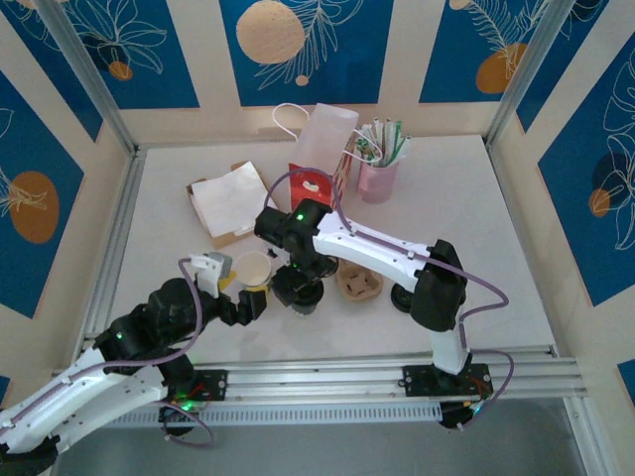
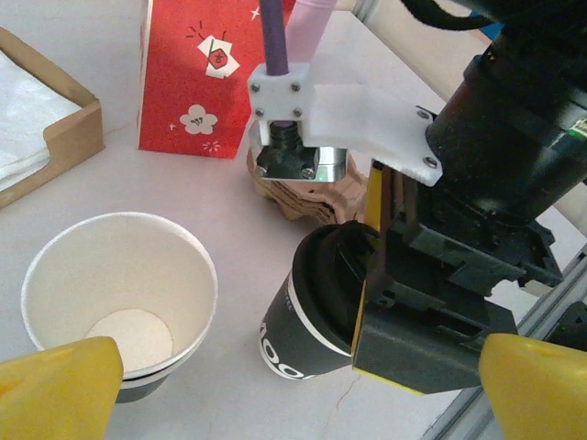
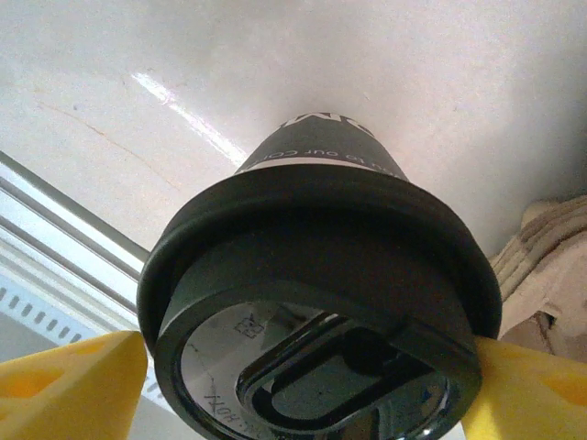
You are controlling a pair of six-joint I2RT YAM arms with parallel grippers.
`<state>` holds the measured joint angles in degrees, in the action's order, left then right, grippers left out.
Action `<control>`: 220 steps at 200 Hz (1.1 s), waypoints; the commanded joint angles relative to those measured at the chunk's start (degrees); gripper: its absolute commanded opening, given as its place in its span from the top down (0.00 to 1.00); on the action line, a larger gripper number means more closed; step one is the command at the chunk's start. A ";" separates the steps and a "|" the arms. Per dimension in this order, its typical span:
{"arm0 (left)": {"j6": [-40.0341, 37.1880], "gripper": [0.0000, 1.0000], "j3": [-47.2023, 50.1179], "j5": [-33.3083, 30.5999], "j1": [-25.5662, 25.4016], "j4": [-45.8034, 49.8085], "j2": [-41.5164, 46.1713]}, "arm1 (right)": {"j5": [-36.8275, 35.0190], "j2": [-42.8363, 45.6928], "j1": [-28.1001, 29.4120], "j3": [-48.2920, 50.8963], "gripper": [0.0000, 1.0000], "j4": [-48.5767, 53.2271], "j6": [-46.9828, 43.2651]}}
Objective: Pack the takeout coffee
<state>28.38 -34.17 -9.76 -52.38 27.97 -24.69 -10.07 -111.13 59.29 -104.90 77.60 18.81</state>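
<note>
My right gripper is at the black lid [image 2: 323,268] while the cup's body below stands free, so next my left gripper steadies the black cup's side [image 2: 298,332] before lid work.
The takeout coffee cup [image 2: 119,302] stands open-topped on the table, off-white inside, also seen from above [image 1: 253,268]. My left gripper [image 2: 298,390] is open wide just in front of it, holding nothing, and its left yellow fingertip [image 2: 60,390] overlaps the cup's near rim. To the right stands a black cup [image 2: 293,344] with a black lid [image 3: 312,266] on top. My right gripper [image 3: 303,385] hangs over that lid, open, with a yellow finger [image 3: 73,385] close beside the rim on each side.
A cardboard cup carrier [image 1: 359,281] lies right of the black cup. Behind are a red paper bag [image 1: 327,134], a pink cup of straws [image 1: 378,178] and a brown napkin box [image 1: 226,203]. The aluminium rail [image 1: 397,372] runs along the near edge.
</note>
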 commanded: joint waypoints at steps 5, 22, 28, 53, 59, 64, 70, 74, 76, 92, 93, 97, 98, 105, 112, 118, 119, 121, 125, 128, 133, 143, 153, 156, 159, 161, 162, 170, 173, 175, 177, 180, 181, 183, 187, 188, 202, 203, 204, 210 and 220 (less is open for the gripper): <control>-0.19 0.00 0.15 -1.23 0.52 -0.86 0.34 | 1.41 1.10 -0.14 1.19 0.12 0.37 0.90; -0.17 0.00 0.09 -1.20 0.52 -0.94 0.25 | 1.87 0.76 -0.23 2.45 0.12 -0.51 0.97; -0.18 0.00 0.08 -1.23 0.52 -0.90 0.21 | 1.97 0.46 -0.22 2.69 0.12 -0.84 0.93; -0.18 0.00 0.07 -1.22 0.48 -0.99 0.13 | 1.73 -0.30 -0.14 3.12 0.11 -1.01 1.00; -0.17 0.00 0.07 -1.21 0.52 -1.01 0.08 | 1.60 -0.31 -0.14 3.13 0.10 -0.99 1.09; -0.18 0.00 0.10 -1.29 0.52 -1.03 0.07 | 1.46 -0.31 -0.14 3.13 0.10 -0.96 1.08; -0.17 0.00 0.13 -1.31 0.48 -1.02 0.16 | 1.45 -0.23 -0.14 3.15 0.09 -0.96 1.07; -0.16 0.00 0.15 -1.36 0.47 -1.04 0.06 | 1.45 -0.09 -0.16 3.13 0.09 -0.96 1.10; -0.17 0.00 0.22 -1.39 0.49 -1.00 0.10 | 1.45 -0.08 -0.14 3.08 0.09 -0.96 1.09; -0.09 0.00 0.40 -1.52 0.52 -0.99 0.00 | 1.17 0.11 -0.22 3.21 0.08 -1.05 1.22; -0.08 0.00 0.41 -1.55 0.52 -1.03 0.04 | 1.14 0.12 -0.22 3.21 0.08 -1.05 1.23; -0.01 0.00 0.42 -1.65 0.48 -1.04 0.08 | 0.76 0.05 -0.27 3.28 0.08 -1.02 1.38; 0.00 0.00 0.47 -1.66 0.50 -1.01 0.03 | 0.58 0.04 -0.25 3.29 0.08 -0.99 1.44; 0.11 0.00 0.65 -1.90 0.52 -0.99 -0.02 | -0.27 -0.02 -0.24 3.32 0.09 -0.89 1.65; 0.49 0.00 0.78 -2.23 0.48 -1.01 -0.09 | -0.84 -0.08 -0.24 3.53 0.10 -0.95 1.85; 0.87 0.01 1.02 -2.56 0.51 -0.99 -0.17 | -0.83 -0.07 -0.23 4.15 0.13 -1.47 1.85; 0.92 0.01 1.03 -2.60 0.52 -0.99 -0.18 | -0.79 -0.06 -0.23 4.25 0.13 -1.66 1.85; 1.05 0.01 1.08 -2.62 0.50 -1.03 -0.16 | -0.71 0.01 -0.27 4.51 0.14 -1.82 1.85; 1.30 0.02 1.12 -2.79 0.52 -0.99 -0.27 | -0.75 0.10 -0.27 4.94 0.14 -2.19 1.84; 1.43 0.02 1.14 -2.88 0.48 -1.01 -0.39 | -0.70 0.13 -0.23 5.15 0.15 -2.43 1.91; 1.74 0.03 1.19 -2.95 0.52 -1.11 -0.49 | -0.74 0.04 -0.14 5.49 0.15 -2.60 2.01; 2.38 0.07 1.30 -3.02 0.51 -1.08 -0.84 | -1.20 0.04 0.16 6.12 0.15 -2.97 2.19; 2.90 0.12 1.28 -3.15 0.52 -1.18 -1.22 | -1.90 -0.21 0.51 6.45 0.14 -3.04 2.14; 3.11 0.14 1.29 -3.15 0.52 -1.28 -1.31 | -2.03 -0.29 0.65 6.46 0.13 -2.99 2.18; 3.27 0.16 1.37 -3.06 0.52 -1.30 -1.47 | -2.19 -0.35 0.83 6.40 0.12 -2.94 2.12; 3.33 0.18 1.36 -3.05 0.52 -1.26 -1.56 | -2.29 -0.39 0.94 6.47 0.11 -2.95 2.11; 3.43 0.19 1.38 -3.06 0.52 -1.25 -1.66 | -2.40 -0.40 0.97 6.47 0.11 -2.92 2.16; 3.82 0.26 1.37 -3.15 0.52 -1.33 -2.02 | -3.00 -0.32 1.32 6.63 0.09 -2.81 2.35; 4.04 0.29 1.41 -3.16 0.55 -1.33 -2.19 | -3.09 -0.20 1.41 6.68 0.08 -2.81 2.42; 4.11 0.31 1.40 -3.16 0.53 -1.36 -2.31 | -3.13 -0.07 1.48 6.72 0.08 -2.81 2.52; 4.33 0.33 1.52 -3.16 0.53 -1.41 -2.41 | -3.12 0.01 1.45 6.68 0.07 -2.85 2.52; 4.60 0.36 1.48 -3.12 0.60 -1.50 -2.54 | -3.28 0.22 1.64 6.76 0.07 -2.89 2.59; 4.72 0.36 1.57 -3.14 0.61 -1.55 -2.59 | -3.29 0.26 1.68 6.79 0.07 -2.94 2.57; 4.90 0.38 1.68 -3.11 0.61 -1.61 -2.72 | -3.23 0.36 1.64 6.81 0.07 -2.95 2.60; 5.42 0.41 1.85 -3.07 0.68 -1.82 -3.13 | -3.19 0.74 1.70 6.77 0.07 -3.03 2.72; 5.48 0.41 1.84 -3.03 0.69 -1.84 -3.20 | -3.20 0.87 1.71 6.84 0.07 -3.05 2.72; 7.16 0.48 2.48 -2.40 1.04 -2.78 -4.45 | -3.05 1.89 1.71 6.94 0.06 -3.36 3.07; 7.28 0.49 2.55 -2.25 1.09 -2.80 -4.51 | -3.04 1.97 1.71 6.92 0.06 -3.35 3.08; 7.46 0.49 2.63 -2.14 1.16 -2.90 -4.55 | -2.95 2.06 1.71 6.87 0.06 -3.34 3.08; 8.17 0.51 2.86 -1.73 1.43 -3.43 -5.14 | -2.90 2.50 1.78 6.86 0.06 -3.35 3.10; 9.37 0.55 3.42 -0.87 1.95 -4.23 -6.02 | -2.77 3.21 1.69 6.87 0.05 -3.42 3.18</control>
<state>34.37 -32.23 -11.99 -51.94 26.57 -29.15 -13.54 -110.72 60.62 -99.07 74.19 21.08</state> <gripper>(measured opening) 0.482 0.946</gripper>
